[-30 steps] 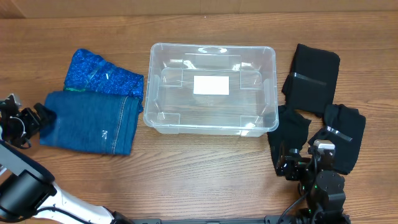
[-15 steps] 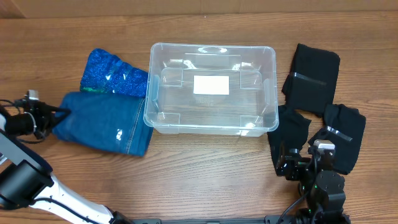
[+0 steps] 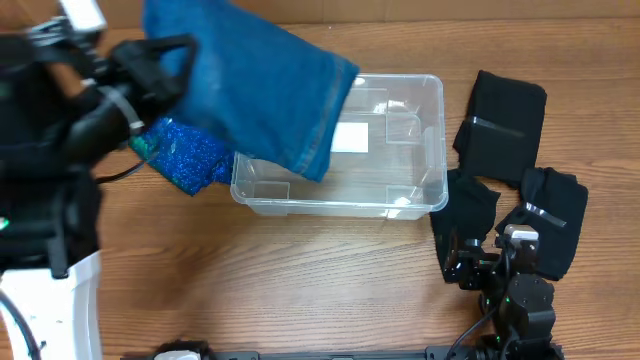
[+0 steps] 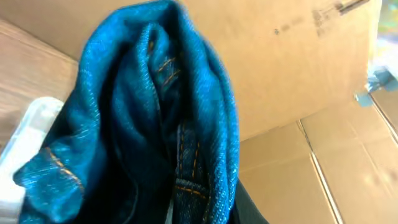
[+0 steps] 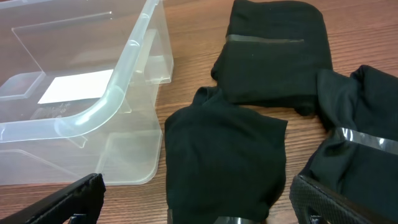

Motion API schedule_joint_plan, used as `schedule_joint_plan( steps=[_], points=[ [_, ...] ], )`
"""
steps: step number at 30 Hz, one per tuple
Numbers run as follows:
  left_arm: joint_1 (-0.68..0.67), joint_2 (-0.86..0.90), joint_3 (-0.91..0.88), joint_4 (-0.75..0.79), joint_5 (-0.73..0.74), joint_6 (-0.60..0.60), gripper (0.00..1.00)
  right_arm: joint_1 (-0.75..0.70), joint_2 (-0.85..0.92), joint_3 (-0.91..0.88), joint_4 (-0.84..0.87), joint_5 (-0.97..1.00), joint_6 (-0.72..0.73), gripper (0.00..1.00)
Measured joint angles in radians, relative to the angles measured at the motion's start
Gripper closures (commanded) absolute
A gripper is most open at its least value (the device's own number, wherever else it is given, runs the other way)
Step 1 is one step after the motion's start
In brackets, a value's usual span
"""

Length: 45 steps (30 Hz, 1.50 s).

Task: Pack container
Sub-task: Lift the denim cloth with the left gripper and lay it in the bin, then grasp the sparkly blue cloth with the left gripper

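Observation:
My left gripper keeps lowering the jeans, as the loose end of the blue jeans (image 3: 312, 148) is over the empty clear container (image 3: 375, 150), and lets go inside the container's sides.
The clear container (image 3: 400, 150) stands mid-table, its white label (image 3: 350, 138) partly covered. My left gripper (image 3: 150, 62) is raised high and shut on blue jeans (image 3: 270, 90), which hang over the container's left half. In the left wrist view the jeans (image 4: 155, 124) fill the left and middle of the frame and hide the jaws. A sparkly blue garment (image 3: 185, 155) shows under the jeans by the container's left end. My right gripper (image 5: 199, 208) is open, low over a folded black garment (image 5: 224, 155) beside the container (image 5: 93, 112).
Two more folded black garments (image 3: 505, 120) (image 3: 555, 215) lie to the right of the container. Cardboard sheets (image 4: 298, 74) stand behind the table. Bare wooden tabletop (image 3: 300, 280) runs along the front.
The left gripper shut on the jeans' edge, dragged them right, then lifted them high over the container's left part. The sparkly garment shifted right. The right arm has not moved.

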Motion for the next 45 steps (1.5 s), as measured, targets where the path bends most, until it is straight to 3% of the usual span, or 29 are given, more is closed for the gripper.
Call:
schedule_joint_plan(
  steps=[2,5,9,12,13,14,15,16,18,21,25,28,31,37,41,42,43,44,45],
  points=[
    [-0.237,0.101,0.0,0.1,-0.235,-0.093,0.96,0.0,0.0,0.0,0.0,-0.001,0.0,0.0],
    [-0.396,0.266,0.0,0.173,-0.395,-0.221,0.96,0.0,0.0,0.0,0.0,0.0,0.0,0.0],
    [-0.497,0.443,-0.002,0.173,-0.505,-0.369,0.96,0.0,0.0,0.0,0.0,-0.001,0.0,0.0],
    [-0.525,0.545,-0.002,0.172,-0.542,-0.415,0.96,0.0,0.0,0.0,0.0,0.0,0.0,0.0],
    [-0.526,0.569,-0.002,0.172,-0.549,-0.426,0.86,0.0,0.0,0.0,0.001,0.0,0.0,0.0],
    [-0.528,0.594,-0.002,0.15,-0.558,-0.439,0.53,0.0,0.0,0.0,0.0,0.0,0.0,0.0],
    [-0.528,0.601,-0.002,0.13,-0.56,-0.44,0.27,0.0,0.0,0.0,0.0,0.0,0.0,0.0],
    [-0.528,0.602,-0.002,0.103,-0.557,-0.425,0.12,0.0,0.0,0.0,0.0,0.0,0.0,0.0],
    [-0.518,0.588,-0.001,-0.005,-0.535,-0.332,0.0,0.0,0.0,0.0,0.001,0.0,-0.001,0.0],
    [-0.411,0.498,-0.001,-0.203,-0.521,-0.13,0.0,0.0,0.0,0.0,0.0,0.0,0.0,0.0],
    [0.019,0.317,0.012,-0.323,-0.47,0.201,0.0,0.0,0.0,0.0,0.001,-0.001,0.0,0.0],
    [0.298,0.37,0.016,-0.313,-0.348,0.45,0.0,0.0,0.0,0.0,0.0,0.0,0.0,0.0],
    [0.497,0.557,0.016,-0.265,-0.231,0.65,0.0,0.0,0.0,0.0,0.0,0.0,-0.001,0.0],
    [0.55,0.922,0.014,-0.039,-0.037,0.855,0.0,0.0,0.0,0.0,0.0,0.0,0.0,0.0],
    [0.503,1.024,0.013,0.145,0.027,0.892,0.01,0.0,0.0,0.0,0.0,0.0,0.0,0.0],
    [0.487,1.033,0.013,0.173,0.047,0.902,0.11,0.0,0.0,0.0,0.0,-0.001,0.0,0.0],
    [0.463,1.04,0.013,0.189,0.062,0.917,0.34,0.0,0.0,0.0,0.0,0.0,0.0,0.0],
    [0.441,1.043,0.013,0.196,0.063,0.932,0.44,0.0,0.0,0.0,0.0,0.0,0.0,0.0],
    [0.415,1.044,0.013,0.195,0.048,0.935,0.77,0.0,0.0,0.0,0.0,-0.001,0.0,0.0]
  ],
)
